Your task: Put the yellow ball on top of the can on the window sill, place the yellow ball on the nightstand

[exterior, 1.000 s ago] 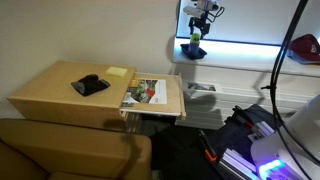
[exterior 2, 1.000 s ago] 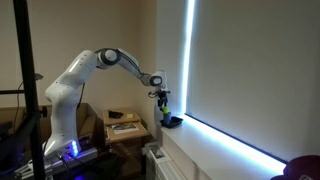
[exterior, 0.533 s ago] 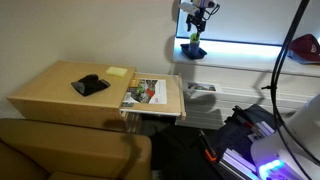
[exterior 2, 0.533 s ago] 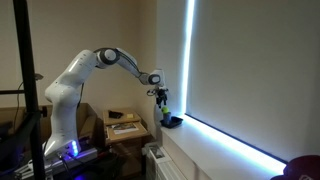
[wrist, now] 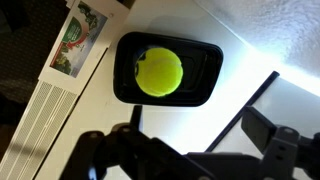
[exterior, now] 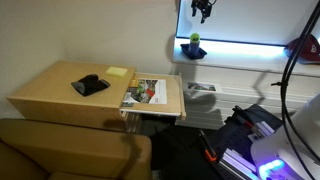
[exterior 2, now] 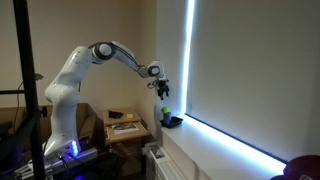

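Note:
I should move my gripper until it is centred over the ball [exterior: 195,38] before I lower it around the ball, because the yellow ball [wrist: 159,72] is closer to one finger than to the other.
The yellow ball [exterior: 194,39] sits on top of the dark can [exterior: 193,51] on the white lit window sill [exterior: 250,47]. In one exterior view the ball [exterior 2: 166,110] on the can [exterior 2: 172,122] stands at the far end of the sill [exterior 2: 225,148]. My gripper [exterior: 203,9] [exterior 2: 163,89] hangs open and empty well above the ball. The wrist view looks straight down on the ball [wrist: 159,72] on the can [wrist: 203,72], with my gripper [wrist: 200,128] spread wide over the sill [wrist: 180,125]. The tan nightstand [exterior: 60,98] stands lower, away from the arm.
On the nightstand lie a black object [exterior: 90,85] and a yellow pad [exterior: 117,72]; a magazine [exterior: 146,92] lies on its side board. A red rounded object [exterior: 305,46] rests farther along the sill. A brown couch [exterior: 70,150] stands in front.
My gripper has let go of the ball and risen straight up; the ball stays on the can.

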`<state>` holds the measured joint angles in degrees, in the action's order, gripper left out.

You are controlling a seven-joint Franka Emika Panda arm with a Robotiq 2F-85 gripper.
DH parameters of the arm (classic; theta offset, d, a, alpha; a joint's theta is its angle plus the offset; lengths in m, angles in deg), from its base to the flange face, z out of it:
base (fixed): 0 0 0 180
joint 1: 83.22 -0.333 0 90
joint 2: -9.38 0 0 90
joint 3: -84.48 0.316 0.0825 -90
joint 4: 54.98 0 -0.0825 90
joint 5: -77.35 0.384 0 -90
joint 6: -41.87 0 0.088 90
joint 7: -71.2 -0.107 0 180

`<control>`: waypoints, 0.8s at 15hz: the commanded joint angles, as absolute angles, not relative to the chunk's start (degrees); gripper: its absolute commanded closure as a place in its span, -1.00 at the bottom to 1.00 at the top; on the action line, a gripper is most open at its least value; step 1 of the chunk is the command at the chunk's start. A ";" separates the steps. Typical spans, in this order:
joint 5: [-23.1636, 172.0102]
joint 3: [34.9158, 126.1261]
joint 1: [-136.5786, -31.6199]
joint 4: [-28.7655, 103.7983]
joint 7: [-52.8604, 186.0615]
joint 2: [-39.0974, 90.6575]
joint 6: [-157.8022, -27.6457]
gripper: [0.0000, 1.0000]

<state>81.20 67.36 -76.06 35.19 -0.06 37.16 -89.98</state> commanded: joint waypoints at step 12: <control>83.58 69.81 -72.40 36.01 1.95 35.75 -87.22 -1.00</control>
<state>82.89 68.97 -72.68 37.23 2.25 32.09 -85.49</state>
